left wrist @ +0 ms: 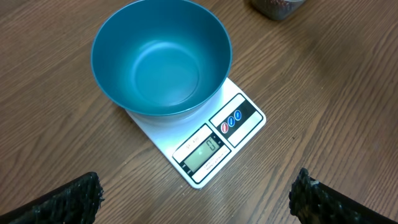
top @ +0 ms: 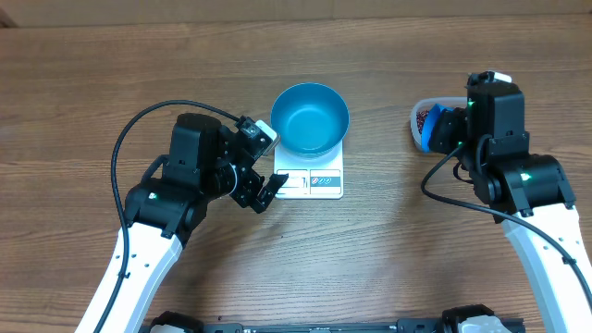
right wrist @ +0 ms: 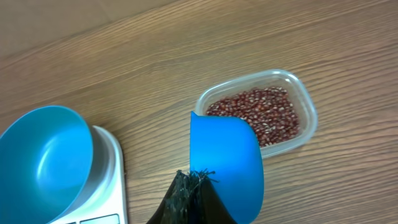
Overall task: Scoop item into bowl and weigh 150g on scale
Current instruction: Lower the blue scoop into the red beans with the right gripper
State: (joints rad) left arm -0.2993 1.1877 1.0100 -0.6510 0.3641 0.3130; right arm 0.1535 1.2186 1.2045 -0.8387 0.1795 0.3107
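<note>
The blue scoop is hanging across the tub's near rim (right wrist: 267,151). My right gripper should move it farther over the beans (right wrist: 267,113) before lowering it to scoop.
The empty blue bowl (top: 310,118) (left wrist: 161,62) (right wrist: 43,162) stands on the white scale (top: 314,181) (left wrist: 217,140) (right wrist: 107,177), whose display is lit. My left gripper (top: 264,194) (left wrist: 196,200) hangs open just in front of the scale's left corner, its black fingers (left wrist: 68,202) wide apart and holding nothing. The red-brown beans (right wrist: 261,115) (top: 424,117) fill a clear tub (right wrist: 311,115) to the right. My right gripper (right wrist: 199,179) (top: 446,129) is shut on the handle of a small blue scoop (right wrist: 227,165) (top: 431,129), held at the tub's near edge. The scoop's inside is hidden.
The wooden table (top: 388,250) runs all around. Both arms' black cables (top: 120,153) loop beside the wrists. The tub's edge (left wrist: 277,6) shows at the top of the left wrist view.
</note>
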